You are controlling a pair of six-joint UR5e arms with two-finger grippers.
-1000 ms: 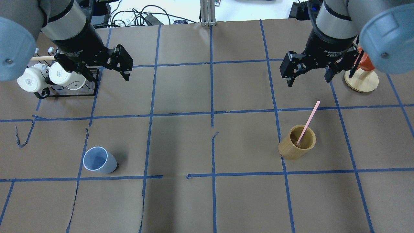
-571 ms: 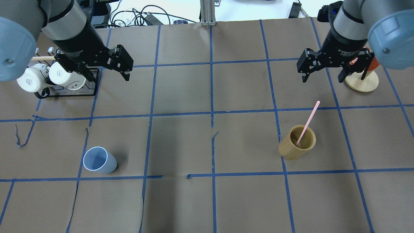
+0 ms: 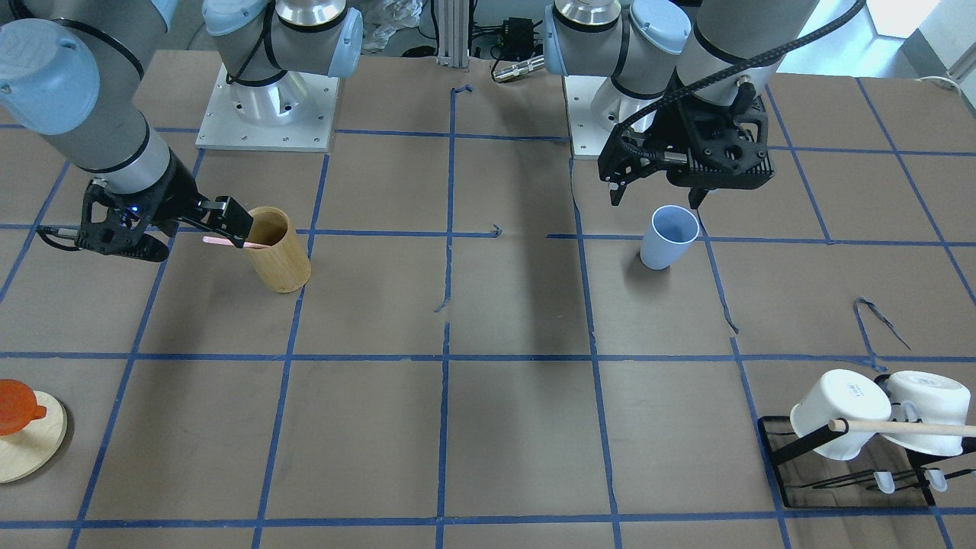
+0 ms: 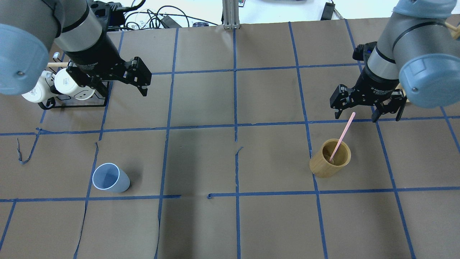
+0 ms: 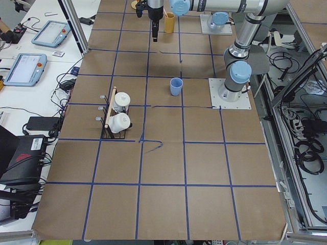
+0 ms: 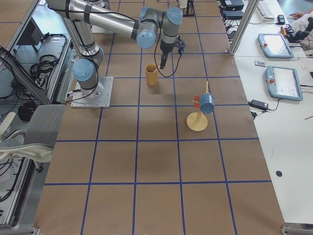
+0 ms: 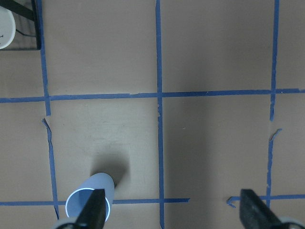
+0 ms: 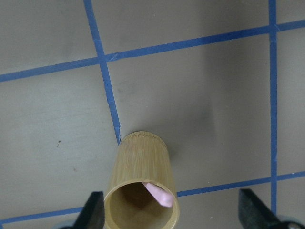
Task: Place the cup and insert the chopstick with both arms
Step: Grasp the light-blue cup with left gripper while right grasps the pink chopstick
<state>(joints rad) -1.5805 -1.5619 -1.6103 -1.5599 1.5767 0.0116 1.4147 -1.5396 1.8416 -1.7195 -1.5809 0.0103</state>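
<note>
I see a wide gap inside the cylinder's rim [image 3: 269,225], so the pink chopstick [image 3: 235,242] should slide free when I lift it and leave the bamboo cylinder standing.
The light-blue cup [image 4: 110,178] stands upright on the left half of the table, and shows in the front view [image 3: 669,236] too. My left gripper [image 3: 656,200] is open and empty, high above the table; in the left wrist view the cup [image 7: 88,202] sits under one finger. The pink chopstick [image 4: 343,135] leans in a tan bamboo cylinder [image 4: 330,158]. My right gripper [image 4: 355,117] is open, its fingers on either side of the stick's top end, apart from it. The right wrist view shows the cylinder [image 8: 140,186] and the stick [image 8: 159,193] below.
A black rack [image 4: 72,102] with two white mugs and a wooden dowel stands at the far left, under my left arm. A round wooden stand [image 3: 30,450] with an orange piece is at the far right. Blue tape lines grid the brown table.
My right gripper has moved down and toward the robot, from near the wooden stand to the chopstick's top end. My left gripper has shifted only slightly. Cup and cylinder have not moved.
</note>
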